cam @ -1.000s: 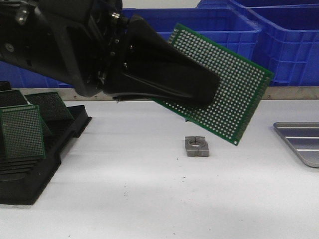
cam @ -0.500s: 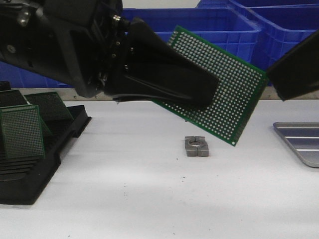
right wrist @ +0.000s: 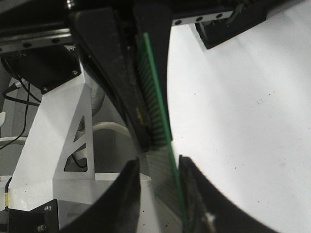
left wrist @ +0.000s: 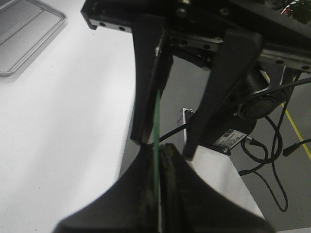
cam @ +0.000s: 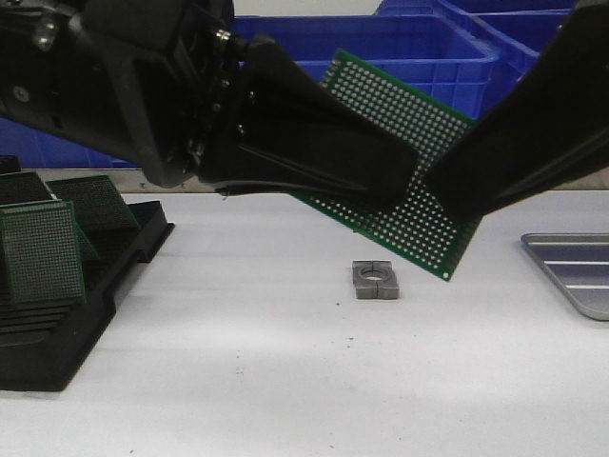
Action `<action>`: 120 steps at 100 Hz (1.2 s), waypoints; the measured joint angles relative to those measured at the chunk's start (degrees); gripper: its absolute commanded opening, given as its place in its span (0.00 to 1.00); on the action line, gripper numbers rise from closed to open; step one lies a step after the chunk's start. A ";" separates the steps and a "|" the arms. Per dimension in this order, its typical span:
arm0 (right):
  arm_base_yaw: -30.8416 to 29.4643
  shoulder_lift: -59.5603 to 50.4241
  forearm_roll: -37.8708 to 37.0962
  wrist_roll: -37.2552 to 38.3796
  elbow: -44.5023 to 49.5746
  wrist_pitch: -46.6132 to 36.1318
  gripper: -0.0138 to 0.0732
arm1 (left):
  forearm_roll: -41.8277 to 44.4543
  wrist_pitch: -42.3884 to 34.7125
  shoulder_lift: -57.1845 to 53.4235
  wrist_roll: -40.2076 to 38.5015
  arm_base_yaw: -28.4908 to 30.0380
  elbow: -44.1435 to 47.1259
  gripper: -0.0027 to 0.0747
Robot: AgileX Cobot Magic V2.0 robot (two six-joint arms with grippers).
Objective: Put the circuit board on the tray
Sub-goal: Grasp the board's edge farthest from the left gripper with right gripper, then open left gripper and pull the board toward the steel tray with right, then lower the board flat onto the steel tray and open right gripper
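My left gripper is holding the circuit board, and the tray is on my right gripper's side (cam: 578, 273). My left gripper should open once my right gripper pinches the board (cam: 438, 225).
The green perforated circuit board (cam: 433, 157) hangs tilted above the table's middle, with my left gripper (cam: 404, 176) shut on its left part. In the left wrist view the board (left wrist: 158, 114) shows edge-on, pinched between that gripper's (left wrist: 158, 148) pads. My right gripper (cam: 457, 195) reaches in from the right and covers the board's right end. In the right wrist view its jaws (right wrist: 158, 167) stand open astride the board's edge (right wrist: 156, 104), with a gap on one side. The silver tray (cam: 576, 271) lies on the table at the far right, apart from both grippers.
A black slotted rack (cam: 67, 314) with several more green boards stands at the left. A small grey metal clamp block (cam: 377, 280) lies on the table under the held board. Big blue bins (cam: 533, 86) line the back.
My right gripper has come in from the right edge and now straddles the board's right end. The left gripper and the board have hardly moved.
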 measured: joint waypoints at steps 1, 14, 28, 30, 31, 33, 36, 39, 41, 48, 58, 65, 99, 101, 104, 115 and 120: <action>0.00 0.00 0.00 0.00 0.00 -0.01 0.25 | 0.00 0.10 0.00 0.00 0.00 0.00 0.01; 0.00 0.00 -0.10 -0.26 0.00 0.41 0.07 | 0.57 0.71 0.00 0.37 0.00 0.00 0.01; 0.00 0.00 -0.34 -0.82 0.00 1.40 0.08 | 1.13 1.40 0.00 0.48 0.00 0.00 0.02; 0.00 0.00 -0.34 -0.82 0.00 1.40 0.08 | 1.13 1.40 0.00 0.48 0.00 0.00 0.03; 0.00 0.00 -0.34 -0.87 0.00 1.40 0.08 | 1.13 1.40 0.00 0.48 0.00 0.00 0.05; 0.00 0.00 -0.34 -0.87 0.00 1.50 0.08 | 1.13 1.40 0.00 0.48 0.00 0.00 0.07; 0.00 0.00 -0.34 -0.87 0.00 1.49 0.08 | 1.13 1.40 0.00 0.48 0.00 0.00 0.13; 0.00 0.00 -0.34 -0.87 0.00 1.49 0.08 | 1.13 1.40 0.00 0.48 0.00 0.00 0.19; 0.00 0.00 -0.34 -0.87 0.00 1.62 0.08 | 1.13 1.40 0.00 0.48 0.00 0.00 0.22; 0.00 0.00 -0.24 -0.87 0.00 1.88 0.08 | 0.84 1.04 0.10 0.48 0.00 0.00 0.40; 0.23 0.00 0.02 -0.65 0.00 1.49 0.08 | 0.17 1.49 0.08 0.25 0.00 0.00 0.55; 0.23 0.00 0.14 -0.43 0.00 1.93 0.08 | 0.09 1.59 0.08 0.25 0.00 0.00 0.58; 0.23 0.00 -0.99 0.03 0.00 5.19 0.08 | -0.09 1.63 0.08 0.16 0.00 0.00 0.58; 0.01 0.00 -1.48 0.15 0.00 4.93 0.08 | -0.09 1.63 0.08 0.16 0.00 0.00 0.58; -0.35 0.00 -2.21 0.63 0.00 4.80 0.08 | -0.09 1.63 0.08 0.16 0.00 0.00 0.58; -3.62 0.00 -4.76 1.64 0.00 4.46 0.08 | -0.18 1.63 0.08 0.13 0.00 0.00 0.58; -5.96 0.00 -5.21 1.81 0.00 4.46 0.08 | -0.18 1.63 0.08 0.13 0.00 0.00 0.58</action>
